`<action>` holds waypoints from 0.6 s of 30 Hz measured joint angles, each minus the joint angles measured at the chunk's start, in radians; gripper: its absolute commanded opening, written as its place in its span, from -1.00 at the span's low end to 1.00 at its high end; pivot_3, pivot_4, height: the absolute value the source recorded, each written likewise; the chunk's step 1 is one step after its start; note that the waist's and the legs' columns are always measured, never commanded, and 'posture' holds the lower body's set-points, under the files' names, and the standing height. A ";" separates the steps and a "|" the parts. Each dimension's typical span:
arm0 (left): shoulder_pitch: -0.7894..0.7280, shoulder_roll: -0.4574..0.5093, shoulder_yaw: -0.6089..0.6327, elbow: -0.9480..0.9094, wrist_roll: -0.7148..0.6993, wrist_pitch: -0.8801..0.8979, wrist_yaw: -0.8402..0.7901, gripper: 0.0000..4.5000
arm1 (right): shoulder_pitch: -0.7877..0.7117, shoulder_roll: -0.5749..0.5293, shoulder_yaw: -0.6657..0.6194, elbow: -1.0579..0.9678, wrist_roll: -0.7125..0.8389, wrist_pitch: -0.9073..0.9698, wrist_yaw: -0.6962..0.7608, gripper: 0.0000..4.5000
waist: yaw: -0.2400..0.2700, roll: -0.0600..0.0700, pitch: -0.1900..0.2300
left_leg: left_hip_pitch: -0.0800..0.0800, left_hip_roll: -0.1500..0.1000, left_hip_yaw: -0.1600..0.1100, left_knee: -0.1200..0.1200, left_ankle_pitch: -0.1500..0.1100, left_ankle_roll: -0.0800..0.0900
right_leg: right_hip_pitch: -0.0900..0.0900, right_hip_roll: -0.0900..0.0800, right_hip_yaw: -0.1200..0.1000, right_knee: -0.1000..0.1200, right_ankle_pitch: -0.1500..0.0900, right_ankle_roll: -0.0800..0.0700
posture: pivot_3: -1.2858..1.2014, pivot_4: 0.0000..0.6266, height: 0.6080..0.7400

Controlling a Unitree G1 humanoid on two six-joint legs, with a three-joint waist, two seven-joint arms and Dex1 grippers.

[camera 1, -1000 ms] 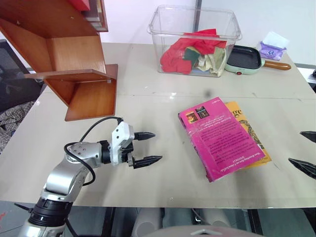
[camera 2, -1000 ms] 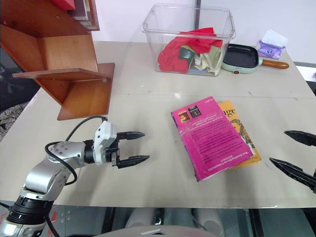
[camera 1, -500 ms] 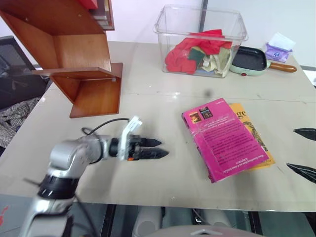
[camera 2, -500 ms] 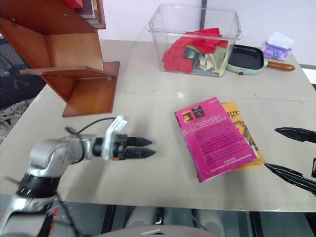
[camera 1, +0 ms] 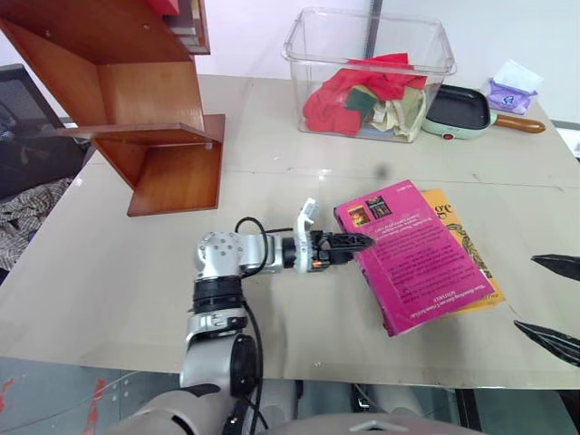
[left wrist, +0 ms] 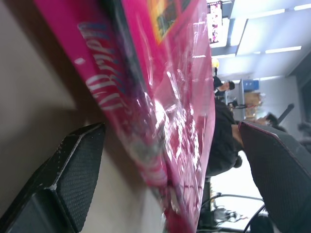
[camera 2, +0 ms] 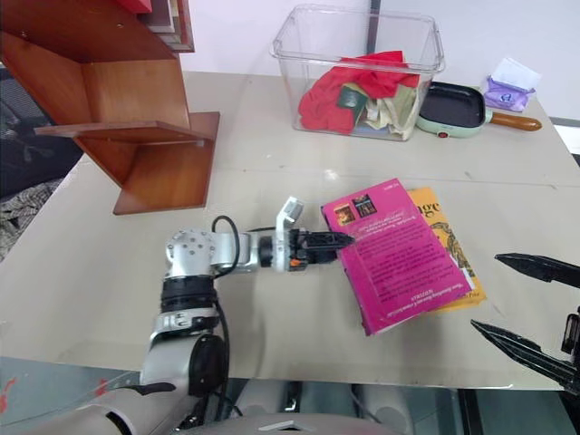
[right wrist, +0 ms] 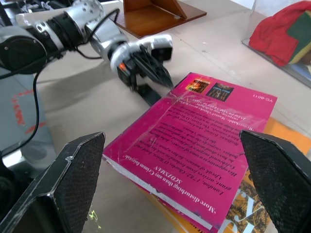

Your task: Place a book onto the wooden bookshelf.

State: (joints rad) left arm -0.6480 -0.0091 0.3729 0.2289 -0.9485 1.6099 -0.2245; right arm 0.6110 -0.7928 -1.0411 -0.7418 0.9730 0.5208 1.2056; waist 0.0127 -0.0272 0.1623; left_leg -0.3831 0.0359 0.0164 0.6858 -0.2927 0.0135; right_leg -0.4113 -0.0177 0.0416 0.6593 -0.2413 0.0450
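My left gripper should grip the pink book by its spine [camera 1: 366, 285] and carry the pink book to the wooden bookshelf [camera 1: 149, 134], because the bookshelf stands far from my right gripper.
The magenta-pink book [camera 1: 412, 254] lies flat on the table, back cover up, on top of a yellow-orange book [camera 1: 468, 243]. My left gripper [camera 1: 362, 241] points sideways at the pink book's left edge. It is open, and in the left wrist view the book's spine [left wrist: 146, 97] sits between its two fingers without being clamped. My right gripper [camera 2: 530, 304] hangs open above the table's near right edge, apart from the book. The wooden bookshelf [camera 1: 145, 100] stands at the far left of the table.
A clear plastic bin [camera 1: 367, 77] of red and pale cloths stands at the back centre. A mint-green pan [camera 1: 458, 109] and a purple tissue pack [camera 1: 512, 91] are to its right. Bare tabletop [camera 1: 272, 181] lies between the shelf and the books.
My left arm has swung right across the table and its wrist has rolled, bringing the open fingers to the pink book's left edge. The right gripper has barely shifted.
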 measured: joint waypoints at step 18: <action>0.035 -0.095 0.072 -0.096 0.030 -0.054 0.043 -0.83 | 0.081 0.069 -0.004 -0.045 0.010 -0.046 -0.076 1.00 | -0.003 0.000 0.000 | 0.000 0.000 0.002 -0.001 0.000 0.000 | 0.000 0.001 -0.001 -0.001 0.000 0.000 | 0.03 -0.52 0.60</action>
State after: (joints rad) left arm -0.6126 -0.1036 0.4454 0.1330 -0.9187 1.5559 -0.1816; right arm 0.6918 -0.7241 -1.0453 -0.7870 0.9826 0.4743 1.1293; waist 0.0094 -0.0276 0.1627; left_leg -0.3834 0.0360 0.0187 0.6851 -0.2927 0.0134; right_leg -0.4116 -0.0172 0.0410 0.6587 -0.2415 0.0445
